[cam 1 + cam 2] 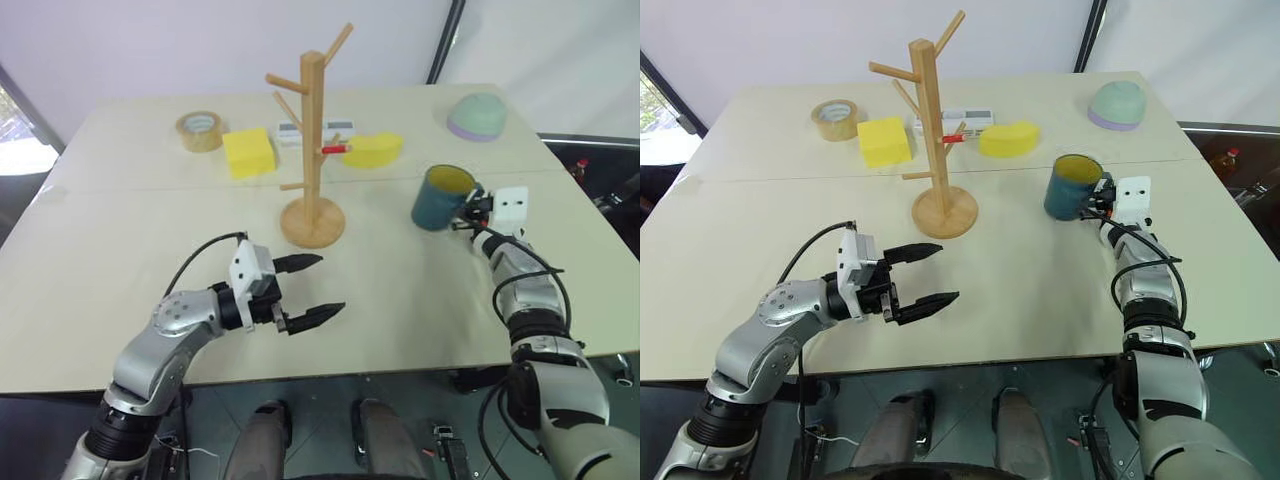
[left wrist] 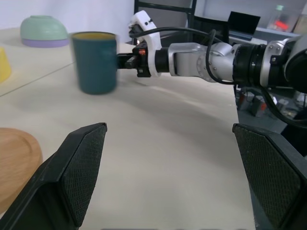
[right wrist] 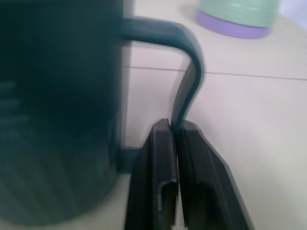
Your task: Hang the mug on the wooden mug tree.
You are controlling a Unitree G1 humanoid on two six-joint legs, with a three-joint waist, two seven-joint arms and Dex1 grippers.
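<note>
Next, my right gripper picks up the mug and turns its handle toward the red-tipped peg (image 1: 336,149), because the mug's handle (image 1: 475,191) points away from the mug tree.
The teal-blue mug (image 1: 440,197) with a yellow inside stands upright on the table, to the right of the wooden mug tree (image 1: 312,150). My right gripper (image 3: 175,125) is shut on the mug's loop handle (image 3: 189,72), pinching its lower part from the mug's right side. In the head view that gripper (image 1: 470,212) sits level just to the right of the handle. My left gripper (image 1: 330,283) hovers open in front of the tree's round base, pointing right, with nothing between its fingers. The left wrist view looks across to the mug (image 2: 96,62) and the right gripper (image 2: 125,61).
At the back of the table lie a tape roll (image 1: 200,131), a yellow sponge block (image 1: 248,152), a curved yellow sponge (image 1: 372,150) and a small white box (image 1: 320,130). An upturned green-and-lilac bowl (image 1: 477,116) sits at the far right corner.
</note>
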